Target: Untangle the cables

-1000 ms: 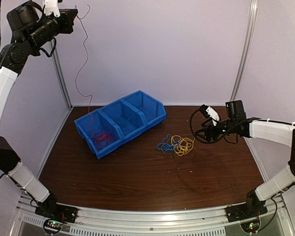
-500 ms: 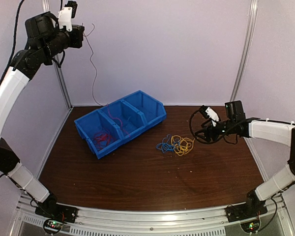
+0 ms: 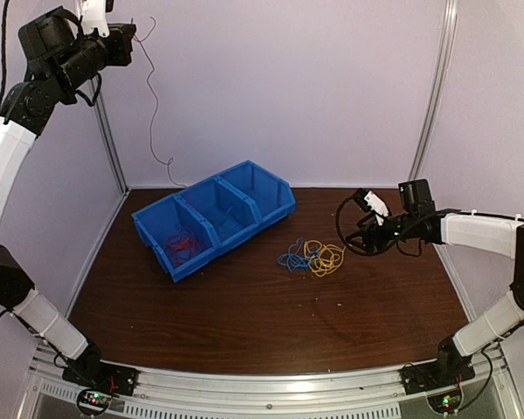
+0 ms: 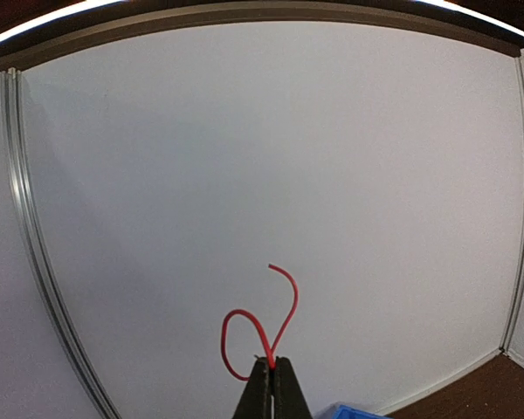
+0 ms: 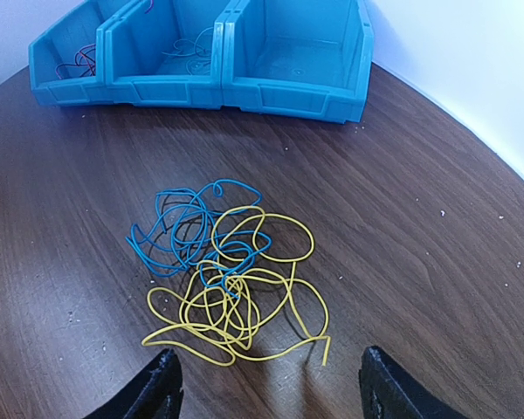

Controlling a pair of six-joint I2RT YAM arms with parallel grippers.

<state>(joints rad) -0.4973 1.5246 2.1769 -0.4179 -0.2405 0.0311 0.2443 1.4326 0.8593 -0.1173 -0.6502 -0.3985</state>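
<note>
The red cable (image 3: 155, 103) is hanging from my left gripper, free of the blue and yellow tangle. I should let it down into the compartment with more red cable (image 3: 182, 245).
My left gripper (image 3: 129, 31) is raised high at the back left and is shut on one end of a thin red cable (image 3: 153, 105). That cable hangs down the wall, its lower end near the blue bin's (image 3: 211, 218) back rim. In the left wrist view the jaws (image 4: 271, 361) pinch the red cable (image 4: 290, 297), which loops above them. More red cable (image 3: 182, 245) lies in the bin's left compartment. A blue cable (image 5: 179, 234) and a yellow cable (image 5: 244, 307) lie tangled together on the table. My right gripper (image 5: 269, 356) hovers open just short of them, holding nothing.
The blue three-compartment bin (image 5: 244, 78) stands at an angle at the table's back left, and a corner of it (image 4: 358, 410) shows in the left wrist view. Aluminium frame posts (image 3: 432, 87) stand at the back corners. Bare brown tabletop (image 3: 244, 314) fills the front.
The left arm swung right, then back left and up with the red cable. The cable's lower end rose out of the bin. The right arm has not moved.
</note>
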